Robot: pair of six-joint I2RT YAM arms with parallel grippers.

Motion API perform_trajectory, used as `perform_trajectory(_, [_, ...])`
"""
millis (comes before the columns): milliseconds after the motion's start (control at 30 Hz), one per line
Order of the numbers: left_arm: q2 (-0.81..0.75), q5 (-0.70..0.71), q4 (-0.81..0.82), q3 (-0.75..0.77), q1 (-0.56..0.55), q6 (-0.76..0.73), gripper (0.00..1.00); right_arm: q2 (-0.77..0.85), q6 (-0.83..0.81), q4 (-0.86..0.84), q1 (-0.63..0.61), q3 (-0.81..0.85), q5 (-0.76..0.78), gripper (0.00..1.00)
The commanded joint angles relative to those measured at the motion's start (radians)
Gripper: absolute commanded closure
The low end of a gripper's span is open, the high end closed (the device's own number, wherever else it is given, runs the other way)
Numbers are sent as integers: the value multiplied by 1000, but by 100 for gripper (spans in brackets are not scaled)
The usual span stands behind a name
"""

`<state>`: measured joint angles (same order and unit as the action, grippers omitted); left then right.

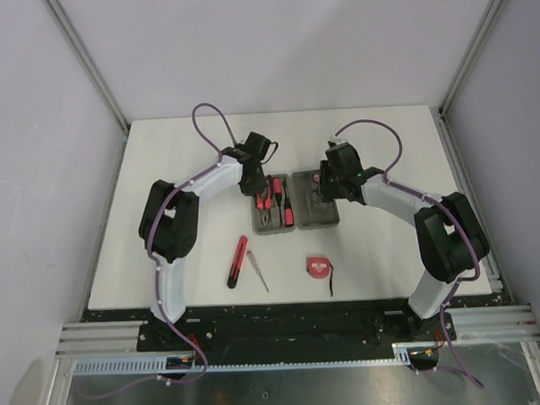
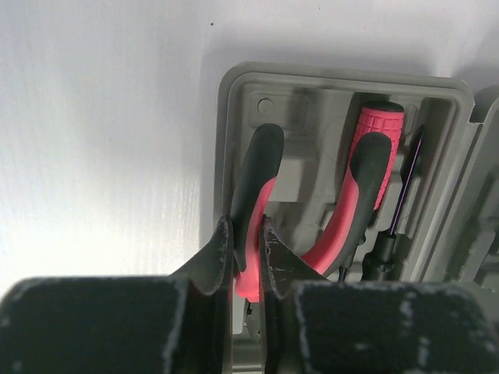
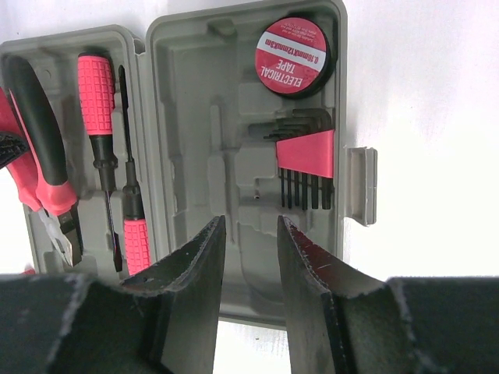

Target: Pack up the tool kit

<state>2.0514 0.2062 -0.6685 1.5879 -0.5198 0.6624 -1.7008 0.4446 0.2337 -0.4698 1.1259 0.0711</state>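
The pliers sit high and slanted [image 2: 355, 199] in the grey tool case, so my left gripper should open and push the pliers' handle it holds [image 2: 262, 160] down into their slot.
The grey tool case [image 1: 304, 221] lies open at the table's middle. Its left half [image 2: 234, 101] holds red-and-black pliers [image 2: 257, 164] and two red-handled screwdrivers [image 2: 380, 128]. My left gripper [image 2: 248, 243] is shut on the pliers' left handle, low over that half; it also shows in the top view [image 1: 256, 180]. My right gripper [image 3: 251, 227] is open and empty above the right half [image 3: 195, 117], which holds a tape roll [image 3: 292, 56] and hex keys [image 3: 306, 152]. The pliers [image 3: 39, 148] and two screwdrivers [image 3: 97, 86] also show in the right wrist view.
On the table in front of the case lie a red-and-black handled tool [image 1: 238, 260], a thin screwdriver [image 1: 259, 276] and a red tape measure [image 1: 318, 267] with its black strap. The case latch [image 3: 361, 185] sticks out on the right half's side.
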Motion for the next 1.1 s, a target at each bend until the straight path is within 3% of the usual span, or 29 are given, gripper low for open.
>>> perform_trajectory(0, [-5,7,17,20,-7,-5,96,25,15,-9,5,-5,7,63])
perform_trajectory(167, [-7,-16,14,12,-8,-8,76,29,19,-11,6,-6,7,63])
perform_trajectory(333, [-28,-5,14,-2,-8,-6,65,34,24,-12,9,-7,8,63])
perform_trajectory(600, [-43,1,13,3,-8,-14,66,40,21,-13,13,-8,8,63])
perform_trajectory(867, [-63,48,15,23,4,-60,86,69,-22,-27,7,-17,7,63])
perform_trajectory(1067, [-27,14,21,56,33,-113,89,97,-121,-67,-43,-19,8,64])
